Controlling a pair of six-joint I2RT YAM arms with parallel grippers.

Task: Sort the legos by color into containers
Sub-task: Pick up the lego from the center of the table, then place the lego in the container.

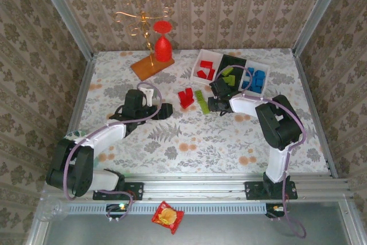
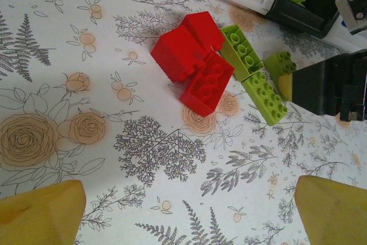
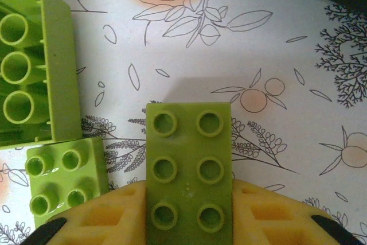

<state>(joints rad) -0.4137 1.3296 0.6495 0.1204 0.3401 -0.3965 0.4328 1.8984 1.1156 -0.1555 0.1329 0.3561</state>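
The green bricks lie (image 2: 226, 50) against the red bricks, so next the left gripper stays where it is while the right gripper first carries the green bricks to the black tray (image 1: 233, 61).
My right gripper (image 3: 189, 199) is shut on a lime green lego (image 3: 189, 164), studs facing the camera, held between the yellow pads (image 3: 103, 216) just over the table. An upside-down green brick (image 3: 31, 67) and a green one (image 3: 63, 182) of the same size lie to its left. From above, that gripper (image 1: 214, 104) sits beside loose green bricks (image 1: 202, 101) and red bricks (image 1: 185, 97). My left gripper (image 2: 189, 216) is open with only bare tablecloth between its fingers (image 2: 40, 216), short of the red bricks (image 2: 195, 61). Three trays stand behind: a white one (image 1: 199, 59) holding red bricks, a black one (image 1: 236, 59) holding green, a white one (image 1: 265, 67) holding blue.
A wooden board (image 1: 152, 66) with a gold wire stand and a red wine glass (image 1: 163, 44) stands at the back left. Patterned walls close in the table on three sides. The right gripper (image 2: 327, 87) shows as a black block at the right of the left wrist view.
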